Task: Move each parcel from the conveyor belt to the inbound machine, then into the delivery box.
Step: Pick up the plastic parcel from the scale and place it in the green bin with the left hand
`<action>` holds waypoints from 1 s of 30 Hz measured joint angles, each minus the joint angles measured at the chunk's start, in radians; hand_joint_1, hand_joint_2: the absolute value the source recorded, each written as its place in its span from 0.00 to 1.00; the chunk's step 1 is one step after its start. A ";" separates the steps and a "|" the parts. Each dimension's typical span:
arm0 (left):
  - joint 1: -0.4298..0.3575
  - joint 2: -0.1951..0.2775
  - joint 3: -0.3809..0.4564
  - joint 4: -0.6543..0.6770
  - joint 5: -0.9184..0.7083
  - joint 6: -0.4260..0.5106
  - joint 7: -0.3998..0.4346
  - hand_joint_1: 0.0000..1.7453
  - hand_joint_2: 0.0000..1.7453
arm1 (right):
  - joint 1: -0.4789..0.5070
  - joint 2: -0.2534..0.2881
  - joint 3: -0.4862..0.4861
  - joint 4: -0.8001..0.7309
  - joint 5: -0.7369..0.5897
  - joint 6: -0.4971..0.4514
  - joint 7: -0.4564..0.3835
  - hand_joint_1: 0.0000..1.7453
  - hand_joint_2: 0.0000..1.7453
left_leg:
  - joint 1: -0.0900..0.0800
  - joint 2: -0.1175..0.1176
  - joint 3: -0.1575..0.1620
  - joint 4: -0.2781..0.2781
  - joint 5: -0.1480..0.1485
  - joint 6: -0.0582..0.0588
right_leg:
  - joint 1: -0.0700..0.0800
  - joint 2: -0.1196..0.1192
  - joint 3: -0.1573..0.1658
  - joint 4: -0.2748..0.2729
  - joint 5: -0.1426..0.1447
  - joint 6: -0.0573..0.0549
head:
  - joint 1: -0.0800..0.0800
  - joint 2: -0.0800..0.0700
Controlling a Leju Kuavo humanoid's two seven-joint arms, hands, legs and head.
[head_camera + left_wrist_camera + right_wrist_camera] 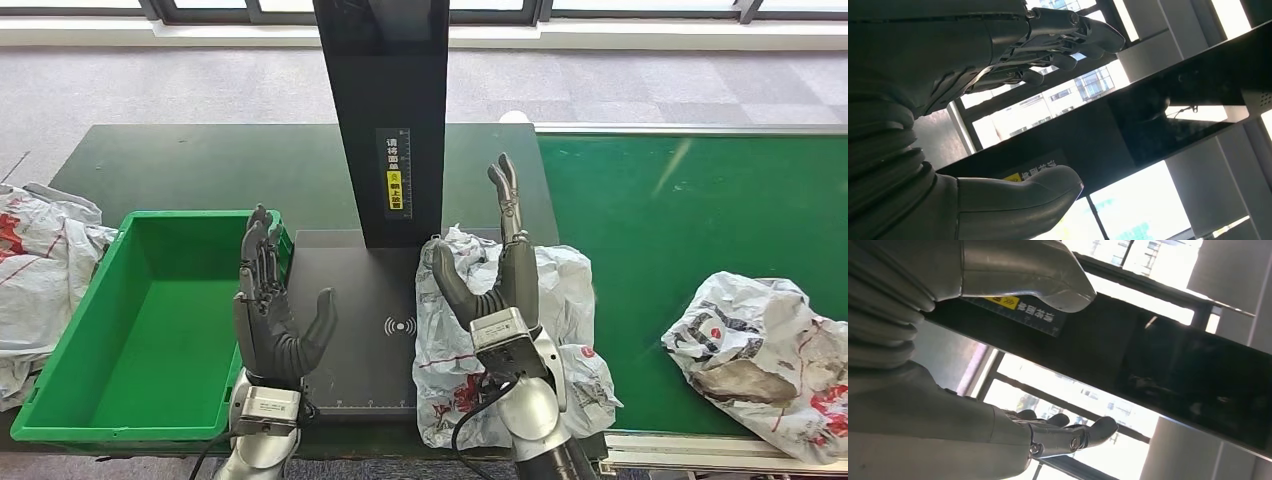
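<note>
I expect the white parcel [448,345] to bunch up where I grip it and sag in folds when I lift its near side, because loose creases [566,290] run through the parcel's wrapping.
A white crumpled parcel [575,300] with red print lies on the right edge of the dark inbound machine plate [350,300], under my right hand [497,275]. That hand is raised, fingers straight up and apart, holding nothing. My left hand [272,300] is raised over the plate's left edge, next to the green delivery box [150,320], fingers apart and empty. A second white parcel [765,350] lies on the green conveyor belt [680,220] at the right. Both wrist views look up at the machine's black column [1158,115] [1168,360], with spread fingers [1068,35] [1068,432].
The machine's black column [382,110] stands upright behind the plate, between my hands. More white parcels [40,270] are heaped left of the green box. The dark table [200,170] extends behind the box. Windows line the far wall.
</note>
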 joint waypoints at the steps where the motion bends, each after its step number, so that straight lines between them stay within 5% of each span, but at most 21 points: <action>1: -0.002 0.000 -0.002 0.010 -0.003 -0.002 0.001 0.00 1.00 | 0.005 -0.003 0.003 -0.015 -0.003 0.003 -0.002 0.00 1.00 | 0.000 0.000 0.000 0.000 0.000 0.000 | 0.000 0.000 0.000 0.000 0.000 0.000 | 0.000 0.000; 8: -0.010 0.000 -0.012 0.049 -0.019 -0.032 0.015 0.00 1.00 | 0.025 -0.017 0.011 -0.076 -0.018 0.019 -0.013 0.00 1.00 | 0.000 0.000 0.000 0.000 0.000 0.000 | 0.000 0.000 0.000 0.000 0.000 0.000 | 0.000 0.000; 18: -0.051 0.001 -0.041 0.122 -0.216 -0.376 0.141 0.00 1.00 | 0.108 -0.050 0.022 -0.194 -0.115 0.127 -0.088 0.00 1.00 | 0.000 -0.001 0.000 0.000 0.000 0.000 | 0.000 0.000 0.000 0.000 0.000 0.000 | 0.000 0.000; 30: -0.334 -0.028 -0.225 0.590 -0.473 -0.440 0.130 0.00 1.00 | 0.157 -0.120 0.038 -0.245 -0.201 0.117 -0.093 0.00 1.00 | -0.001 -0.001 0.000 0.000 0.001 0.001 | -0.001 -0.001 0.001 0.000 0.002 0.002 | 0.000 0.000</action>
